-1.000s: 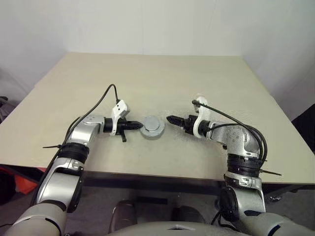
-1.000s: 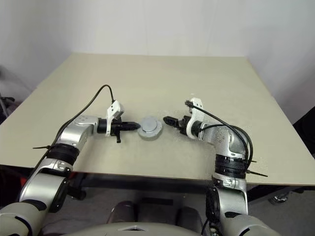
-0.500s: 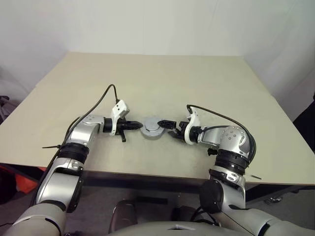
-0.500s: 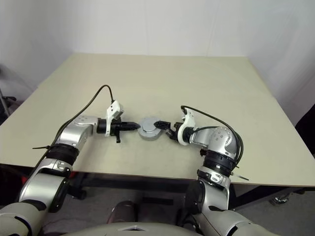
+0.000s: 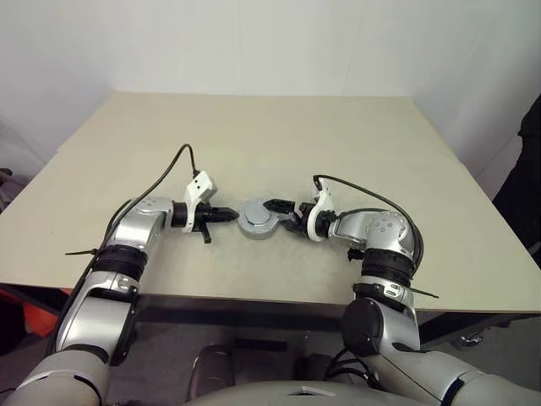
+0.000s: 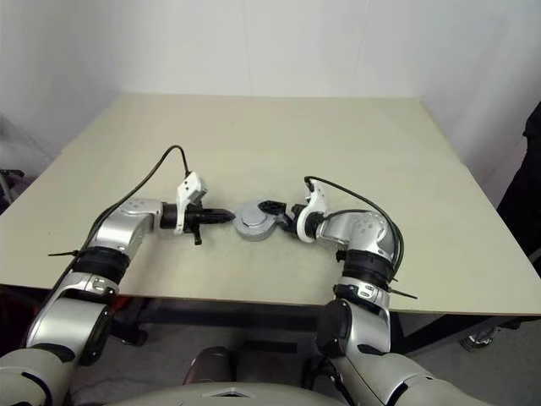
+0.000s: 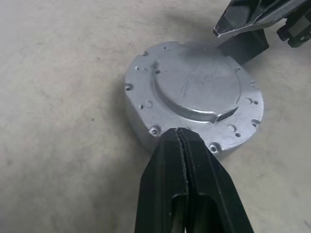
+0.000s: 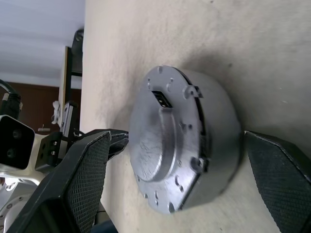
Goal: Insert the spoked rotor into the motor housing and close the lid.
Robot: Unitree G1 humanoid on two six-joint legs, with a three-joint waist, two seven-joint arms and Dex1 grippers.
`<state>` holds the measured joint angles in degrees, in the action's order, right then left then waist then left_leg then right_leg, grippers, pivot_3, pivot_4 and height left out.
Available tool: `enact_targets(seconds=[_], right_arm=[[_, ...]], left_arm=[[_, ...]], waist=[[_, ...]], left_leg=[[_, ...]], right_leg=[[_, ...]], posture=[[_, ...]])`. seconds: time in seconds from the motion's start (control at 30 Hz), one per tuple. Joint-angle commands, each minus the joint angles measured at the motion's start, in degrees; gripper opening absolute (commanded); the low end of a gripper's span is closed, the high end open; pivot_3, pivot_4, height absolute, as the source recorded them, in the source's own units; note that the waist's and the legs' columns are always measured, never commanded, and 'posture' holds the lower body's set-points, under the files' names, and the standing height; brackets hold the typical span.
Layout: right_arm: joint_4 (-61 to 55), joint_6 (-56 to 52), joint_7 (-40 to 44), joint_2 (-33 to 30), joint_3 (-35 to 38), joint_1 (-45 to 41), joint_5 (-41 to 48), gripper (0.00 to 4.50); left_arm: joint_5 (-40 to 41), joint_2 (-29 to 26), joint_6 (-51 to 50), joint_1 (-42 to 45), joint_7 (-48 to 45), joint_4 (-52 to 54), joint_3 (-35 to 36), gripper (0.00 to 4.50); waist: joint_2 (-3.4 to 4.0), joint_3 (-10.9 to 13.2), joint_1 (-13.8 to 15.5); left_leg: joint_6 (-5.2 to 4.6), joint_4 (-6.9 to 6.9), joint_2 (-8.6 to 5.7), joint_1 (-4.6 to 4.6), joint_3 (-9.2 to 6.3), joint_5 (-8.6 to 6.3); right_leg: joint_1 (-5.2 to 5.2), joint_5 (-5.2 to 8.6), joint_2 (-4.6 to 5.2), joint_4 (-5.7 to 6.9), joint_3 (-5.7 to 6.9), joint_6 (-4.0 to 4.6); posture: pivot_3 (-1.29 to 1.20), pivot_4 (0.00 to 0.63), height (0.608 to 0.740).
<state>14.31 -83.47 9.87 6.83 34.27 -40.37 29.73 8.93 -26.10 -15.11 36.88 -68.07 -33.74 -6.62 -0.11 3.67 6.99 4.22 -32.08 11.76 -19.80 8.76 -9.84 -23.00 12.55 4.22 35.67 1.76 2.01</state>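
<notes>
Next, I reach my right gripper further over the lid's middle (image 8: pixel 154 145) and squeeze the lid and the housing together, because a dark gap (image 8: pixel 202 121) shows between the lid's rim and the housing.
The motor housing (image 7: pixel 146 131) stands on the table a little in front of its middle, with the dull grey lid (image 5: pixel 258 217) lying on top, smooth hub face up. No spoked rotor is in sight. My left gripper (image 5: pixel 234 214) is shut, and its tips (image 7: pixel 179 132) rest against the housing's left rim. My right gripper (image 5: pixel 277 216) is open and reaches in from the right, one finger (image 8: pixel 87 170) on each side of the housing wall (image 8: pixel 218 131). In the right wrist view the pads stand a little apart from that wall.
The housing sits on a beige table (image 5: pixel 254 135) with bare surface all round it. Its front edge (image 5: pixel 254 300) runs close below both arms, and white walls stand behind. A black cable (image 5: pixel 161 182) loops up from the left wrist.
My right gripper has moved left and rolled, and its open fingers now straddle the housing. The left gripper has stayed put against the rim.
</notes>
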Motion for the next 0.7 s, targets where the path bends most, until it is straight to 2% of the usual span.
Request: enact_targets(seconds=[0.03,0.1,0.7], right_arm=[[1.4,0.7,-0.2,5.2,-2.1,-2.5,2.7,4.47],[1.8,0.9,-0.2,5.4,-2.5,-2.7,3.4,4.47],[6.1,4.5,-0.8,6.6,-9.2,-3.3,6.7,4.47]], left_arm=[[0.2,-0.8,-0.8,-0.5,0.6,2.3,0.3,0.0],[0.2,-0.9,-1.1,-0.7,0.8,2.9,0.4,0.0],[0.4,-0.8,-1.1,-0.4,1.9,2.5,0.6,0.0]], waist=[[0.0,0.0,0.0],[0.0,0.0,-0.1],[0.0,0.0,-0.4]], left_leg=[[0.0,0.02,0.0,-0.01,0.0,0.0],[0.0,0.05,0.0,-0.01,0.0,0.0],[0.0,0.12,0.01,-0.07,0.0,0.0]], right_leg=[[-0.01,-0.03,0.0,0.0,0.0,0.06],[-0.03,-0.16,-0.01,-0.01,0.01,0.29],[-0.12,-0.08,-0.02,-0.04,0.01,0.16]], posture=[[0.0,0.0,0.74],[0.0,0.0,0.74],[0.0,0.0,0.74]])
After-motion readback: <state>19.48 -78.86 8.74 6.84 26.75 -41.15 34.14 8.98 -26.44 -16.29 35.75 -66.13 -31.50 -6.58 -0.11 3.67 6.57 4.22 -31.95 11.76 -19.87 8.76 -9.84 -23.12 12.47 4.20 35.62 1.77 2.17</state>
